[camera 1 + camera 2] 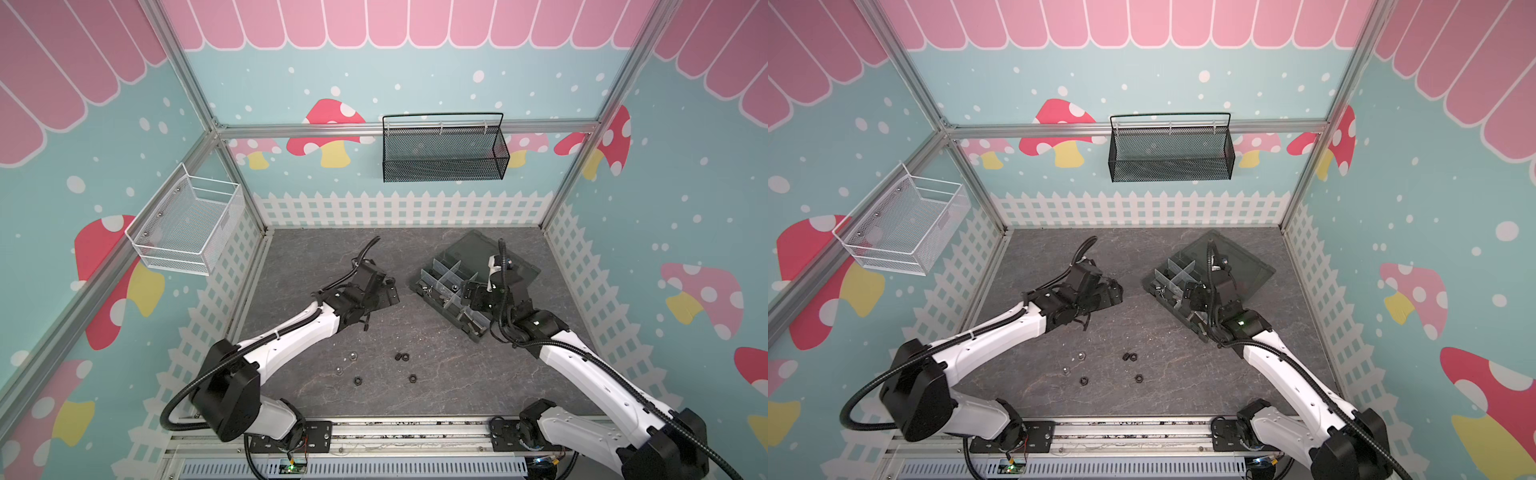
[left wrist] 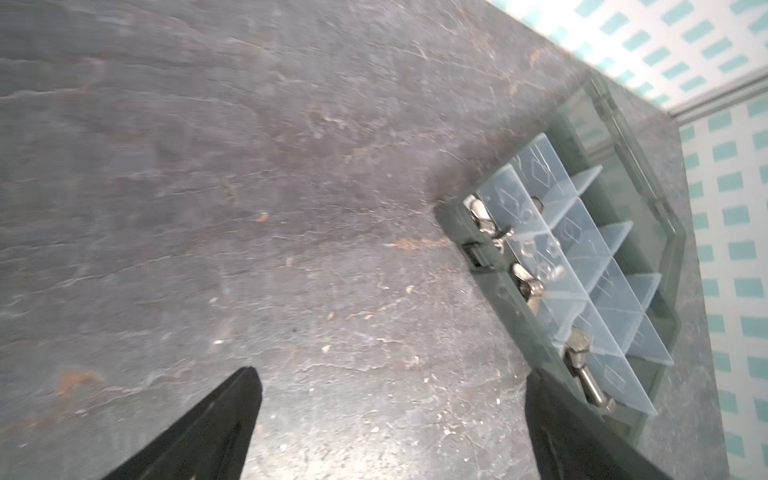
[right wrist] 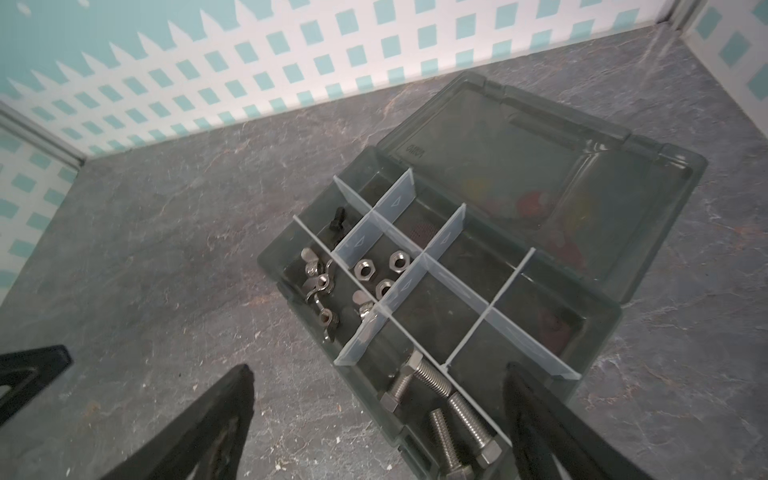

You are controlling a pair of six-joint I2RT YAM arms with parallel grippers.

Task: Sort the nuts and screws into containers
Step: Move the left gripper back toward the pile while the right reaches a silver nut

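Observation:
My left arm is hanging over the space (image 1: 344,336) behind the silver nuts. My left gripper should therefore pull back before my right gripper picks up a silver nut (image 1: 353,355).
The dark grey-green box of containers (image 1: 473,248) (image 3: 540,166) lies open at the right rear, its lid flat behind it. In the right wrist view its compartments hold silver screws (image 3: 432,386), silver hex nuts (image 3: 376,270), wing nuts (image 3: 318,282) and a black screw (image 3: 337,220). Loose black nuts (image 1: 401,356) (image 1: 1131,356) and silver nuts (image 1: 352,355) (image 1: 1079,355) lie on the table in front. My left gripper (image 1: 390,292) (image 2: 390,374) is open and empty over bare table, left of the box (image 2: 453,220). My right gripper (image 1: 469,291) (image 3: 378,372) is open and empty above the box's screw compartment.
A black mesh basket (image 1: 444,153) hangs on the back wall. On the left wall hangs a white wire basket (image 1: 187,224). Fence-patterned walls close in the grey stone-look table (image 1: 457,374) on three sides. Both arm bases stand at the front rail.

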